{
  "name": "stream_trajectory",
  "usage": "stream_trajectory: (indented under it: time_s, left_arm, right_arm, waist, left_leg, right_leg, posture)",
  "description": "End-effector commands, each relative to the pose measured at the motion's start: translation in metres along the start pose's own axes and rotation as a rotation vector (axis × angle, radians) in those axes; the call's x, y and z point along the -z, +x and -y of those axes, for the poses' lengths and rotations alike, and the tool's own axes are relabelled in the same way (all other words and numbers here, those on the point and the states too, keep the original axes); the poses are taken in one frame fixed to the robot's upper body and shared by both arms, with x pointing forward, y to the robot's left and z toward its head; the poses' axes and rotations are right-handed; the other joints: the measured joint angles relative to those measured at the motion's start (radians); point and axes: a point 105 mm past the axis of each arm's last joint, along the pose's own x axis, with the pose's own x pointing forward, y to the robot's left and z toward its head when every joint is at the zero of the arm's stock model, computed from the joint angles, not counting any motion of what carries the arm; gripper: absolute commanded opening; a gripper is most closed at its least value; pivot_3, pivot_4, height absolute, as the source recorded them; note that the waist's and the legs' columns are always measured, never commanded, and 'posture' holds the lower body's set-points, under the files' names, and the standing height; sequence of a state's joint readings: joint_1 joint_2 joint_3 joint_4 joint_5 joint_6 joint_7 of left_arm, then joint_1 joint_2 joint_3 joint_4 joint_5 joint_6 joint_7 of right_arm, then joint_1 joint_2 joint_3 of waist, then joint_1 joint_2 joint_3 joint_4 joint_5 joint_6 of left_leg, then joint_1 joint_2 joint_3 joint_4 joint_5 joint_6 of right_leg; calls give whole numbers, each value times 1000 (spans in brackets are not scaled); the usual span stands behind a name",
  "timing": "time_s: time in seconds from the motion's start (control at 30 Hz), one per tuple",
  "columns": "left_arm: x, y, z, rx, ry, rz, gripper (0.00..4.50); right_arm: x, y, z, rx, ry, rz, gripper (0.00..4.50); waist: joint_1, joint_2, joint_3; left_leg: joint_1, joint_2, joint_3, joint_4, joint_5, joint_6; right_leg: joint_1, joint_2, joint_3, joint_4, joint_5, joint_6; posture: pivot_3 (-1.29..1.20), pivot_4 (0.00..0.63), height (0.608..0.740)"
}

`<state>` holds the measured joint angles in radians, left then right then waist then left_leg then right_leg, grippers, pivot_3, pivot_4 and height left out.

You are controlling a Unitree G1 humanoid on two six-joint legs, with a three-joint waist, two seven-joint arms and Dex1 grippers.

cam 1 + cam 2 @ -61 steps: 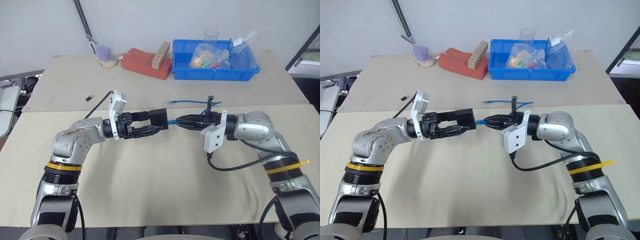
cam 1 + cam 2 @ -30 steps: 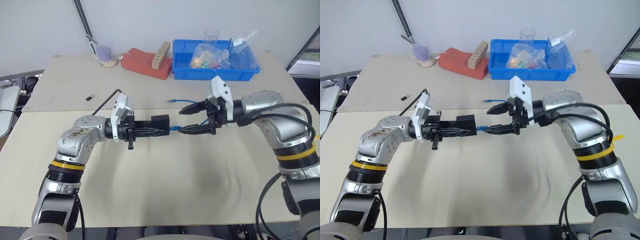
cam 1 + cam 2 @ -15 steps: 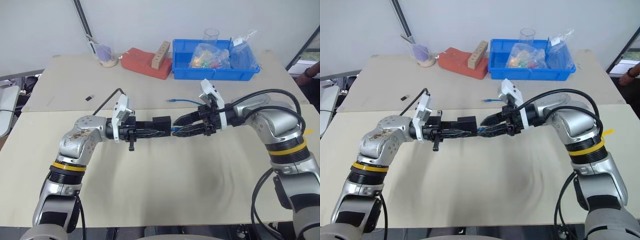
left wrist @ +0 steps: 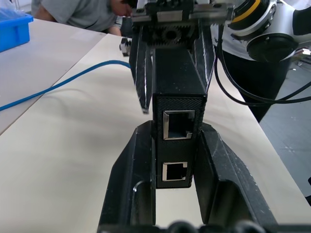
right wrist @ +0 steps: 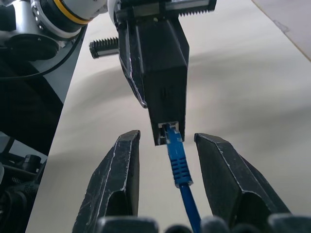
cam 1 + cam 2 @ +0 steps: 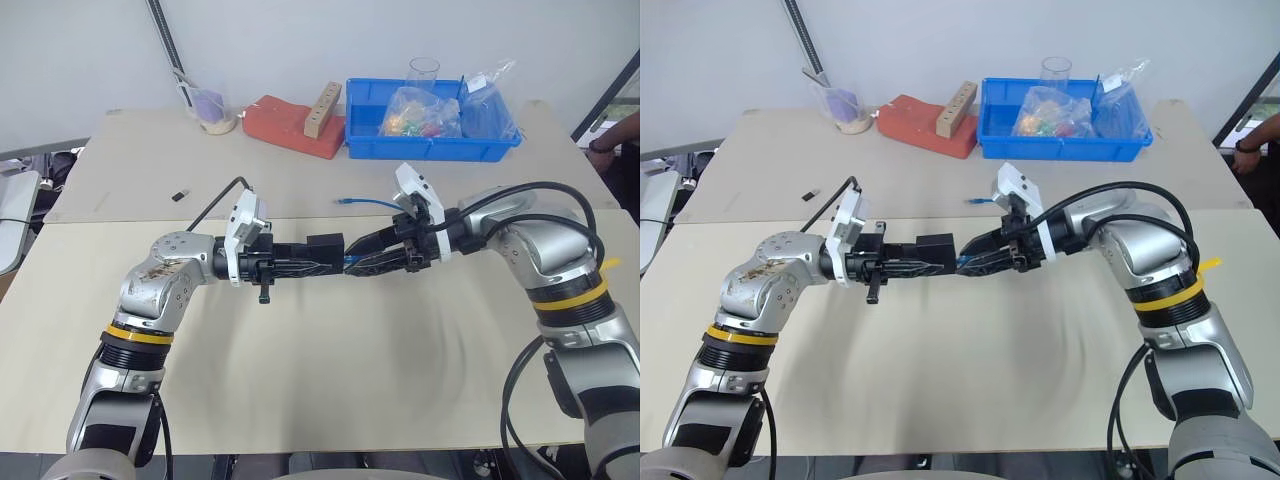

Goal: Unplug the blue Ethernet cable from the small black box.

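Observation:
I expect the plug to slide out whole when I pull it back with my right gripper, because the blue boot points straight out of the port.
The small black box hangs above the table with my left gripper shut on its sides; the left wrist view shows the box between my fingers, two ports facing the camera. The blue Ethernet cable trails back over the table, and its plug sits in the box's port. My right gripper meets the box from the right, open, its fingers on either side of the plug's blue boot without touching it.
At the table's back stand a blue bin of bags, a red block, a wooden strip and a cup. A tiny black piece lies at left. A person's arm shows at far right.
My right gripper has come in to the left, closer to the box, and its jaws have opened around the plug. The left gripper has closed on the box and moved a little.

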<state>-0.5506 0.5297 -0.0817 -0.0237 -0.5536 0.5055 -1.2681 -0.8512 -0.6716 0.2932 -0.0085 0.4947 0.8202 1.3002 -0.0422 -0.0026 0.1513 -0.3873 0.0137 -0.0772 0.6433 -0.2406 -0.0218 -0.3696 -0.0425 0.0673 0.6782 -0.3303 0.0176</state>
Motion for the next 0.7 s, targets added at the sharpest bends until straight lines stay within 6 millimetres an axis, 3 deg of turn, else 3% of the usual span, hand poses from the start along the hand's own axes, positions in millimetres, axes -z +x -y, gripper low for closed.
stream_trajectory:
  time_s: [0.03,0.2,0.4,0.43,0.7]
  left_arm:
    - [-10,2,4,22,38,24,537]
    - [-11,2,4,23,40,22,537]
    - [-9,1,4,21,44,12,537]
    - [-9,2,4,23,44,11,537]
    - [-6,2,7,41,43,-7,537]
  right_arm:
    - [-6,-1,-1,-6,-47,20,2049]
    - [-6,-2,2,-7,-43,26,2049]
    - [-8,-3,5,-11,-41,33,129]
    - [-8,-3,6,-14,-40,32,25]
    - [-6,-3,5,-52,-49,14,25]
  waist:
    - [0,0,0]
    - [0,0,0]
    - [0,0,0]
    - [0,0,0]
    - [0,0,0]
  left_leg:
    - [0,0,0,0,0,0]
    - [0,0,0,0,0,0]
    - [0,0,0,0,0,0]
    - [0,0,0,0,0,0]
    - [0,0,0,0,0,0]
  right_leg:
    - [0,0,0,0,0,0]
    - [0,0,0,0,0,0]
    - [0,0,0,0,0,0]
    - [0,0,0,0,0,0]
    - [0,0,0,0,0,0]
  posture:
    - [0,150,740]
    - [0,150,740]
    - [0,150,740]
    - [0,150,740]
    - [0,150,740]
